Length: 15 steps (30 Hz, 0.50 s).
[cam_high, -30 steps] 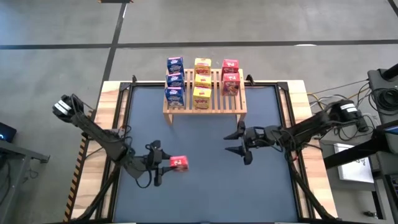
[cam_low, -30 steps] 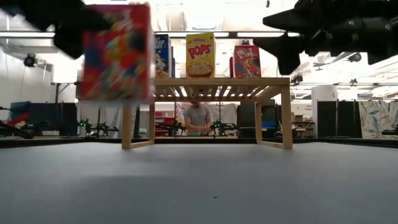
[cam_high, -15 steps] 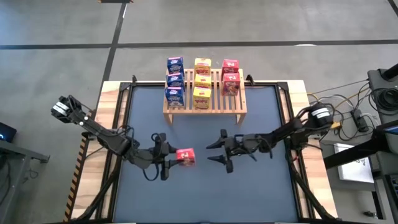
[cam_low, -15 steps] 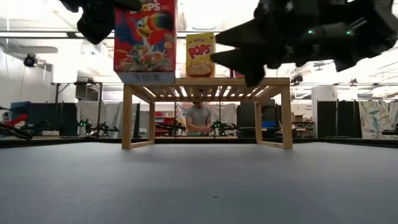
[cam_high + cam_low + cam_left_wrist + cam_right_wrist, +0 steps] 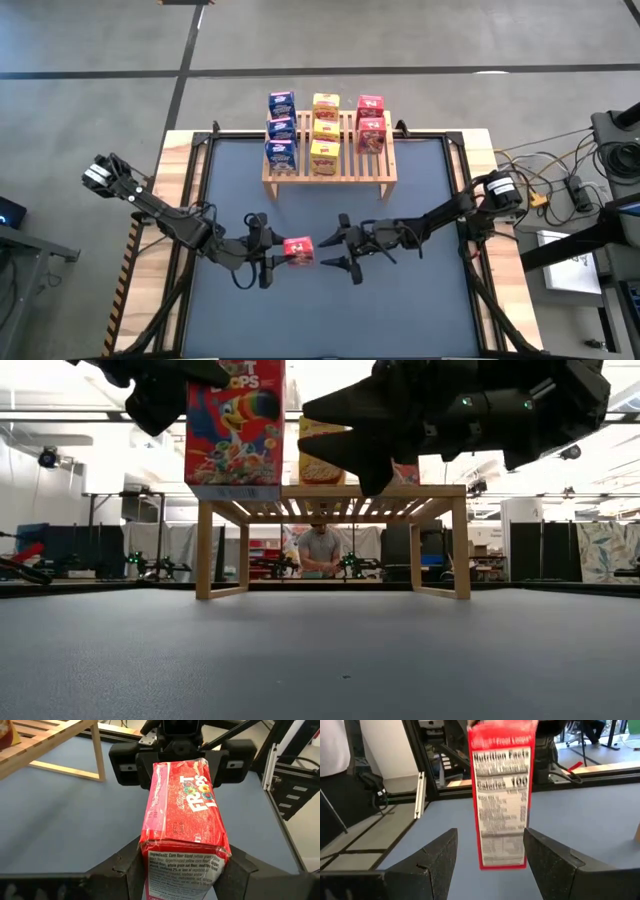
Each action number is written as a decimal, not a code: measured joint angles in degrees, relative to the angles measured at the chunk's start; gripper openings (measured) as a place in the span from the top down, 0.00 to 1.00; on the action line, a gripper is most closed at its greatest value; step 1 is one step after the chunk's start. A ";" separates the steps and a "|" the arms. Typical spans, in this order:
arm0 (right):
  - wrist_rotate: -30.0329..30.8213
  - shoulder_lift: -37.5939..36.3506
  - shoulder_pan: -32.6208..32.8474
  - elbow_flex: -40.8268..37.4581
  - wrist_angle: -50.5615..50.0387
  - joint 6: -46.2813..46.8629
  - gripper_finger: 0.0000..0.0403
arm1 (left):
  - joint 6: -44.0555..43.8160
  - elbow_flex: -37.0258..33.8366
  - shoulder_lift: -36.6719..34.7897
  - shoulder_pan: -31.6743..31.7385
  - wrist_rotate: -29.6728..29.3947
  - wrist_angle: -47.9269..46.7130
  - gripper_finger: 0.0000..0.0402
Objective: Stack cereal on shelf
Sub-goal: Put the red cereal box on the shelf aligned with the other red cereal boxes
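The shelf's open slats (image 5: 371, 168) near the red boxes are a long way from the robot's left gripper, so the right gripper should take hold of the held box by its nutrition panel end (image 5: 502, 810).
The red cereal box (image 5: 298, 250) hangs in the air over the table's middle, upright, its printed front (image 5: 235, 425) facing the near edge. My left gripper (image 5: 278, 252) is shut on it from the left. My right gripper (image 5: 332, 250) is open just to the box's right, its fingers (image 5: 437, 862) short of the box's nutrition panel (image 5: 502, 800) and apart from it. The wooden shelf (image 5: 330, 170) stands on its legs at the far side. It carries three blue, three yellow and two red boxes. My left gripper pinches the red box between its two fingers (image 5: 127, 872) at the narrow end that faces the arm (image 5: 182, 870), one finger on each broad side. The fingers come level from the table's left. The box stands upright and is lifted clear of the table (image 5: 235, 485).
Dark table mat (image 5: 420, 310) bordered by a black frame. The shelf's near right part (image 5: 375, 165) shows bare slats. Cables and equipment lie off the right edge (image 5: 590, 190). In the low view a person (image 5: 320, 550) stands in the room behind the shelf.
My left gripper has carried the red box up and toward the table's right, and the box now stands square to the near edge. My right gripper has travelled toward the table's left, open, and now stands right next to the box.
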 joint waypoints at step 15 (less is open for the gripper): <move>1.02 0.20 -0.57 2.41 -3.98 -0.19 0.46 | 0.11 -0.66 0.00 0.13 0.00 -0.17 0.60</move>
